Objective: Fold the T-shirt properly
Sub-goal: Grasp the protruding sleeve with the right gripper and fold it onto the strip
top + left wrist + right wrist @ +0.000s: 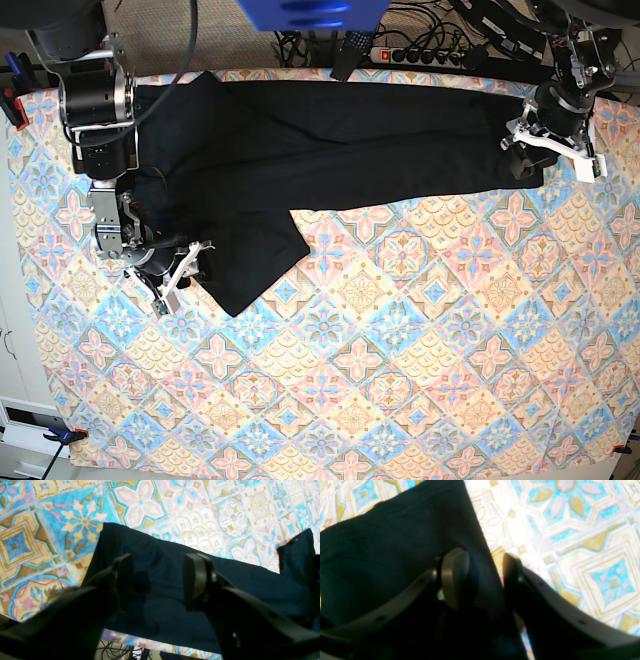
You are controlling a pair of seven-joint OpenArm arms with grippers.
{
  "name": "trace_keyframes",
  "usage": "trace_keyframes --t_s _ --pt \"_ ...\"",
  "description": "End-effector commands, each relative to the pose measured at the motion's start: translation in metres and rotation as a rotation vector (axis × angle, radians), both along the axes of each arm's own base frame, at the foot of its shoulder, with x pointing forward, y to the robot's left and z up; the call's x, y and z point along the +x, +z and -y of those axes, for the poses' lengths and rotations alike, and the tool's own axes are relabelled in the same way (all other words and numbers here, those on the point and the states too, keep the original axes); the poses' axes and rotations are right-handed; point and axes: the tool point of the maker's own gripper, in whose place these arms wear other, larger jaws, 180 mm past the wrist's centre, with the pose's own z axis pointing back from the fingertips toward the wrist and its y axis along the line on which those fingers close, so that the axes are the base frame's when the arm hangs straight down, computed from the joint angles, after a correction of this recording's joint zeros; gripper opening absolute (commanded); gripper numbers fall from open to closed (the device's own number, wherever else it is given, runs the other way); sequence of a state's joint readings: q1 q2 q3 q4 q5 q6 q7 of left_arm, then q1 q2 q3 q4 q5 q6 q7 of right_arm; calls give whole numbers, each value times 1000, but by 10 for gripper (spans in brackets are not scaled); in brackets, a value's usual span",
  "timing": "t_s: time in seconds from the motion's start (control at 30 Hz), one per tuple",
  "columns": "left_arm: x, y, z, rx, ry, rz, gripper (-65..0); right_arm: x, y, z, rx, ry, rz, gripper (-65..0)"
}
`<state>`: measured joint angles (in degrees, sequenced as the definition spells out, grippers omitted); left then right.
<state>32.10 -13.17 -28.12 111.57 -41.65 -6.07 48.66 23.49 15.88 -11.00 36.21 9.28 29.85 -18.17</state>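
The black T-shirt's flap (250,270) sticks out toward the front, far from the robot's left gripper, so the robot's right gripper should pull the flap in onto the T-shirt's body (215,140).
The black T-shirt lies spread along the far edge of the table, with one flap reaching down toward the left front (240,270). My left gripper (160,580) is open just above the T-shirt's end; in the base view it is at the far right (520,155). My right gripper (482,577) is open, and the T-shirt's edge (395,542) runs between its jaws. In the base view it sits at the left flap (190,265).
A patterned tablecloth (400,350) covers the table. A power strip and cables (420,50) lie behind the far edge, next to a blue object (310,12). The table edge with cables below shows in the left wrist view (117,651). Clamps hold the cloth's corners (12,100).
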Motion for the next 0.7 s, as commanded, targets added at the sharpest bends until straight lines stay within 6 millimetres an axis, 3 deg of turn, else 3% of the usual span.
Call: trace_keyframes --t_s 0.0,0.13,0.2,0.33,0.47,0.6,0.67 --pt "5 9 -2 14 -8 34 -330 -1 1 8 -33 19 -32 -393" --pt "6 10 -1 12 -7 37 -330 -29 -15 -4 -1 97 -104 -396" --pt "6 10 -1 12 -7 37 -330 -32 -16 -9 -10 120 -106 -413" --pt "7 10 -1 12 -7 38 -330 -45 -27 -25 -46 211 -138 -516" --pt "7 10 0 1 -5 42 -330 -46 -27 -28 -50 228 -138 -648" --pt "9 13 3 -36 0 58 -330 -28 -4 -37 -55 256 -55 -647" --pt "8 12 3 -35 1 56 -330 -11 20 -24 -84 250 18 -647"
